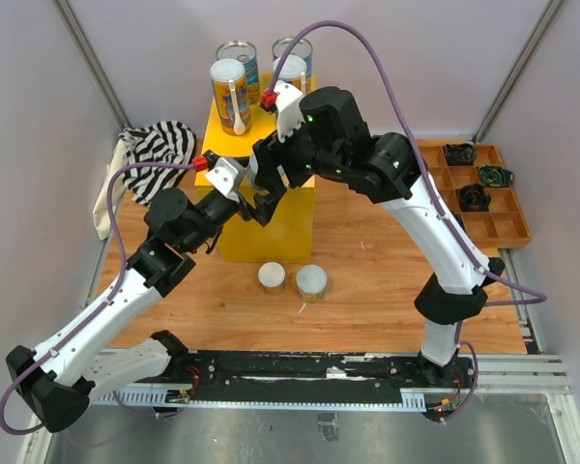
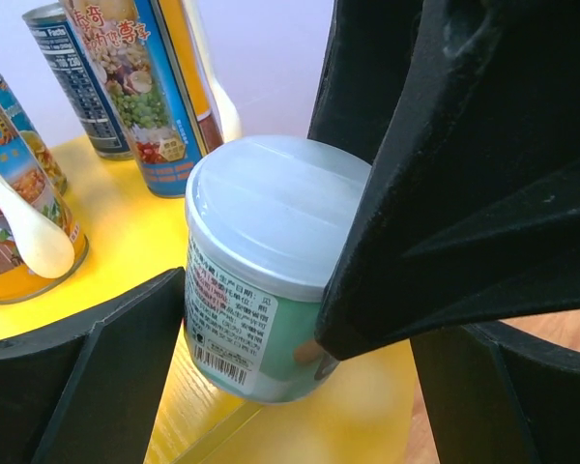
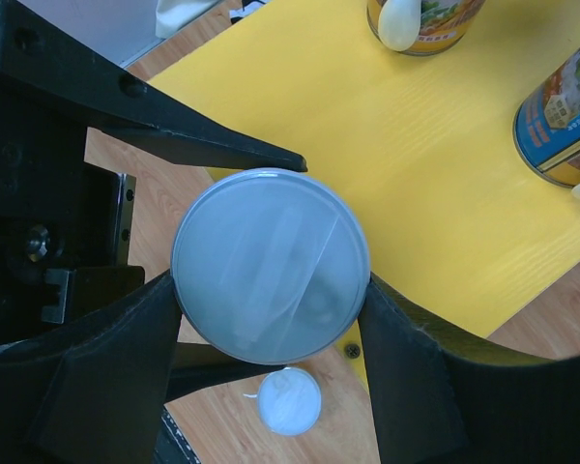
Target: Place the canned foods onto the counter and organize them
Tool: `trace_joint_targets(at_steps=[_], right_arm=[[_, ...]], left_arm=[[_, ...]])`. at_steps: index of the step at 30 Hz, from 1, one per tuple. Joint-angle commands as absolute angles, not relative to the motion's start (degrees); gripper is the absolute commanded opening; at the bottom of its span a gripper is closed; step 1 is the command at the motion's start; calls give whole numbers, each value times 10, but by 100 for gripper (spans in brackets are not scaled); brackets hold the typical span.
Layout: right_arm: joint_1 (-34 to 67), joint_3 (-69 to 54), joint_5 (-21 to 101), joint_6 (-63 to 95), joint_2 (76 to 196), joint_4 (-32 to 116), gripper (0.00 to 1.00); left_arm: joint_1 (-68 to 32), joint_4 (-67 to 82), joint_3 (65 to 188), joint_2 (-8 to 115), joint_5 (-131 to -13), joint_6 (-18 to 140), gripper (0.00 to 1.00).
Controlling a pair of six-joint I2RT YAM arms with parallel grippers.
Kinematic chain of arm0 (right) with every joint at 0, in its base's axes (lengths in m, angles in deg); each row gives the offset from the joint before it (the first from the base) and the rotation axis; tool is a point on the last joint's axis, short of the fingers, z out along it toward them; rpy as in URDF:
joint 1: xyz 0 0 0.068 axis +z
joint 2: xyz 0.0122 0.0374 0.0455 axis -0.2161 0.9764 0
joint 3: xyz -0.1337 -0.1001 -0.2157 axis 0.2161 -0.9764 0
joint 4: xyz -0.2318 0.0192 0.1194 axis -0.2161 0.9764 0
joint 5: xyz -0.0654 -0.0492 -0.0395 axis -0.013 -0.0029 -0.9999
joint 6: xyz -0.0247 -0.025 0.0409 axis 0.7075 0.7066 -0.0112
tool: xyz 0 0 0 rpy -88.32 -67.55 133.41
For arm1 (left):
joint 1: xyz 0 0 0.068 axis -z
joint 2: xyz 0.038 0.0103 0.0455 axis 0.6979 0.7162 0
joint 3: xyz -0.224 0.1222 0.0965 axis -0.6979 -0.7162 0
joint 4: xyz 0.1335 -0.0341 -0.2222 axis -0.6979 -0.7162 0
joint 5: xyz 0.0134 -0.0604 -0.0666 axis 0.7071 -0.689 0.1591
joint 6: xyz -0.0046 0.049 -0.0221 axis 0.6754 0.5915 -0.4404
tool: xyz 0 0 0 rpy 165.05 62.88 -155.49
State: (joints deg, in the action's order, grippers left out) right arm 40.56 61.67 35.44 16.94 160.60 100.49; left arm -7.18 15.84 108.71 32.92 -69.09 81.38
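Note:
I need to pass on the short can [image 3: 271,266], which my right gripper is holding between my left gripper's open fingers. My left gripper should take it [image 2: 230,324], and my right gripper should move away.
My right gripper [image 3: 271,290] is shut on a short can [image 3: 271,261] with a white plastic lid and a green label. It holds the can over the middle of the yellow counter's near edge. My left gripper [image 2: 300,329] is open around the same can [image 2: 261,251]: one finger [image 2: 87,377] lies against its side, the other stands apart. In the top view both grippers [image 1: 256,203] [image 1: 271,169] meet at the counter [image 1: 271,237] and hide the can. Four tall cans [image 1: 230,95] [image 1: 238,56] [image 1: 293,58] stand at the counter's back. Two short cans [image 1: 272,277] [image 1: 311,282] stand on the table.
A striped cloth [image 1: 155,150] lies left of the counter. A brown compartmented tray [image 1: 483,217] with dark items sits at the right. White spoons are strapped to the tall cans [image 2: 29,232]. One table can [image 3: 290,401] shows below the held can.

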Motion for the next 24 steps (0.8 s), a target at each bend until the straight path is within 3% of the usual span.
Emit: trace_joint_targets(at_steps=[1, 5, 20, 22, 24], right_arm=[[417, 639, 369, 162, 1599, 985, 22], [417, 636, 371, 163, 1599, 987, 23], [416, 631, 372, 157, 1592, 986, 24], [416, 631, 375, 155, 1593, 986, 27], [416, 631, 376, 155, 1592, 985, 37]], left_arm=[[-57, 190, 1106, 336, -661, 831, 96], [-51, 200, 1102, 335, -643, 836, 92], [-44, 189, 1111, 333, -646, 840, 54], [-44, 189, 1111, 332, -645, 839, 51], [-44, 188, 1111, 331, -644, 839, 48]])
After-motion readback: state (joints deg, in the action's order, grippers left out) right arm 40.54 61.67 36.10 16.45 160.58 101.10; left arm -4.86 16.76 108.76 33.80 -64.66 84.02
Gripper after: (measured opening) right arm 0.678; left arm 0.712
